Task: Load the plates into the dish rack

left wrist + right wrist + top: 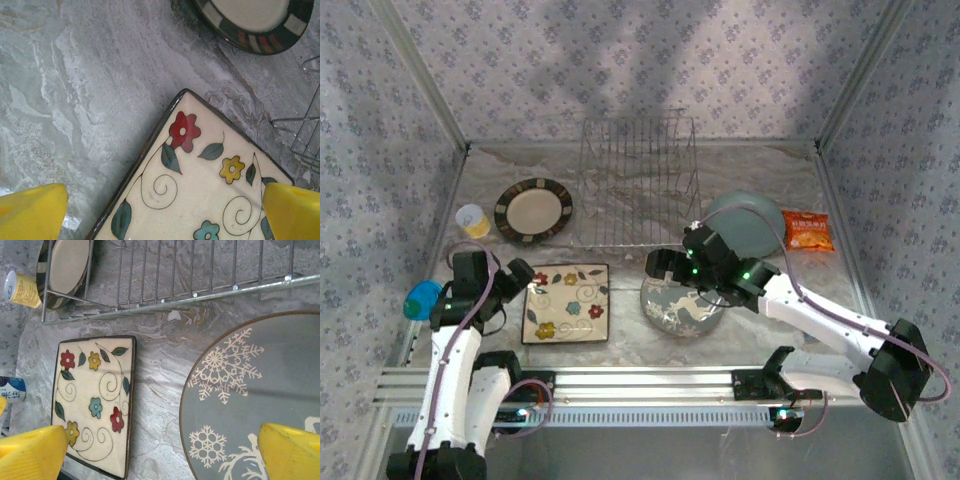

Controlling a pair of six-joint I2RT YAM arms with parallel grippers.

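My right gripper is heading for the square plate's edge, which an open gap separates from the deer plate, and should keep on until its fingers straddle that edge and close.
Four plates lie flat on the marbled table. The brown-rimmed round plate is at the back left, the square flowered plate is front centre, the grey deer plate is to its right, and the pale grey-blue plate is further back right. The wire dish rack stands at the back centre with nothing in it. My left gripper hangs open over the square plate's left corner. My right gripper is open above the gap between the square plate and the deer plate.
A small yellow cup stands left of the brown-rimmed plate. An orange snack packet lies at the right beside the pale plate. A blue object sits at the left edge. Patterned walls enclose the table on three sides.
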